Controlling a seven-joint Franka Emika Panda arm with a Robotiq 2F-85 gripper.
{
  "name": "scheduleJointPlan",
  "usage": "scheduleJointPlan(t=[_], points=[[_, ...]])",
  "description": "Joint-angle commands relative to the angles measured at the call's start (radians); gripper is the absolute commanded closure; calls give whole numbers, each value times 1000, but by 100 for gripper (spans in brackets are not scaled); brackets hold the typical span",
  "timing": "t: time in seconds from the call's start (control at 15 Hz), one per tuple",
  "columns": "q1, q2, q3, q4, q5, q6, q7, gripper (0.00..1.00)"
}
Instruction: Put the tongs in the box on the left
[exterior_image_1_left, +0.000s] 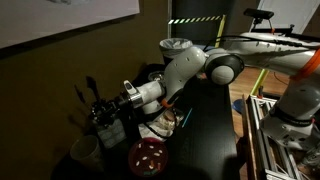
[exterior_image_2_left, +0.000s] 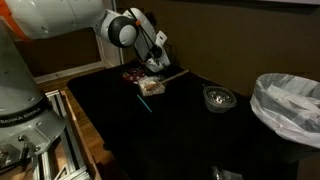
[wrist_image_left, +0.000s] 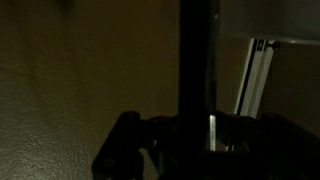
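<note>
The dark tongs (wrist_image_left: 197, 60) stick up from my gripper, just above the box (exterior_image_1_left: 111, 132). I should keep guiding them in until they reach inside, then let go.
My gripper (exterior_image_1_left: 103, 113) is shut on the dark tongs (exterior_image_1_left: 86, 97), whose thin arms stick out up and away from the jaws. In the wrist view the tongs (wrist_image_left: 195, 60) show as a dark vertical bar running from the top edge down between the fingers (wrist_image_left: 197, 140). The small pale box (exterior_image_2_left: 150, 88) sits on the black table just below the gripper (exterior_image_2_left: 157, 67). In an exterior view the box (exterior_image_1_left: 109, 130) lies right under the gripper. The scene is dim, and whether the tongs touch the box cannot be told.
A light wooden spoon (exterior_image_2_left: 173, 74) lies on a clear plastic tub of pale bits. A red round item (exterior_image_1_left: 148, 157) and a pale cup (exterior_image_1_left: 85, 151) stand near it. A grey bowl (exterior_image_2_left: 218, 97) and a white lined bin (exterior_image_2_left: 290, 105) are farther off. A blue stick (exterior_image_2_left: 145, 103) lies on the table.
</note>
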Motion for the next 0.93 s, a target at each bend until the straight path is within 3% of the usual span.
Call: scheduleJointPlan(t=[0.0, 0.27, 0.87], points=[[-10, 64, -5, 56, 23, -10, -61, 100], [-28, 99, 12, 94, 129, -75, -151, 100], [-34, 97, 13, 55, 196, -212, -121, 100]])
